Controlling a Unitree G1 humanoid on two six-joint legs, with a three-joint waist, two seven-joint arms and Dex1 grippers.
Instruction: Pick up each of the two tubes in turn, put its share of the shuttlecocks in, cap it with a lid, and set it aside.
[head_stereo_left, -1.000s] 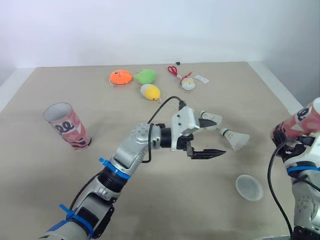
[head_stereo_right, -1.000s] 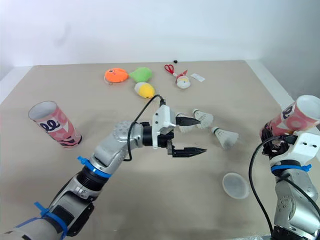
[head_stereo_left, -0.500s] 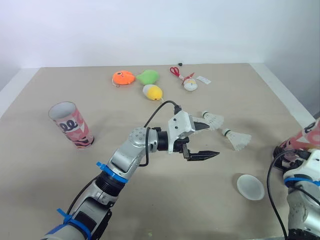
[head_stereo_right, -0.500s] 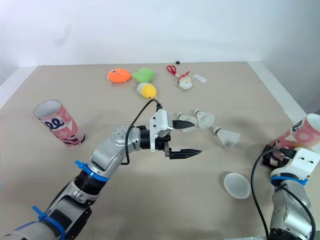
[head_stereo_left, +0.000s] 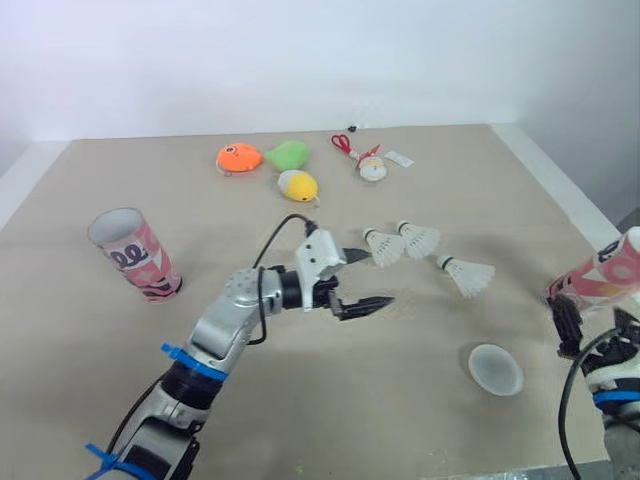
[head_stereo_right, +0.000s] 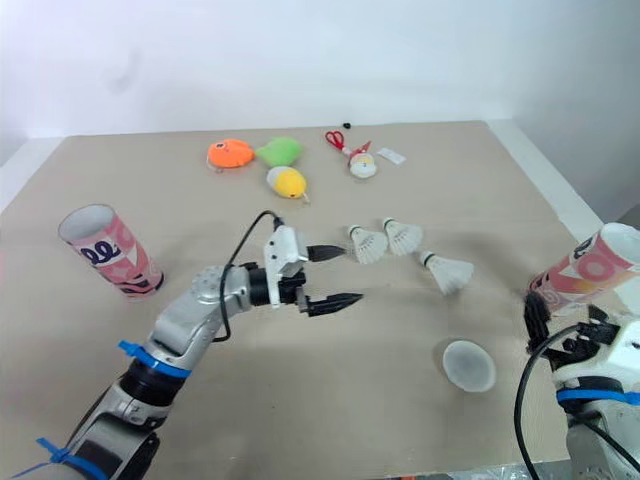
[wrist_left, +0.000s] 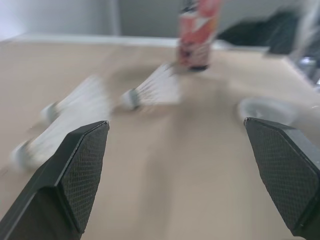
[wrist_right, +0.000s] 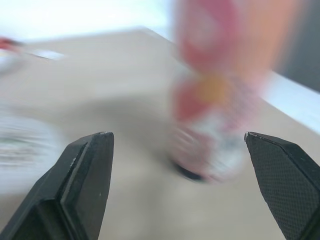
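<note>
I expect the white shuttlecock's skirt (head_stereo_left: 474, 277) to fill the pink tube's opening (head_stereo_left: 116, 223) snugly when I push it in, because the skirt flares nearly as wide as the opening.
A pink patterned tube (head_stereo_left: 133, 253) stands open-topped at the table's left. A second pink tube (head_stereo_left: 605, 282) stands at the right edge, and in the right wrist view this tube (wrist_right: 212, 100) rises just ahead of my right gripper (wrist_right: 177, 134), which is open with its fingers spread. Three white shuttlecocks lie mid-table: one (head_stereo_left: 384, 247) nearest my left gripper, one (head_stereo_left: 419, 238) beside it, one (head_stereo_left: 467, 275) further right. My left gripper (head_stereo_left: 378, 275) hovers open and empty just left of them. A translucent lid (head_stereo_left: 496, 368) lies front right.
At the back lie an orange toy (head_stereo_left: 239, 157), a green toy (head_stereo_left: 288, 154), a yellow toy (head_stereo_left: 299, 184), red scissors (head_stereo_left: 345, 143), a small figure (head_stereo_left: 374, 168) and a white tag (head_stereo_left: 403, 158). The table's right edge (head_stereo_left: 560, 200) runs close to the right tube.
My left gripper has drawn back to the left, off the shuttlecocks, still open. The right arm has sunk and the right tube now stands on the table clear of the fingers.
</note>
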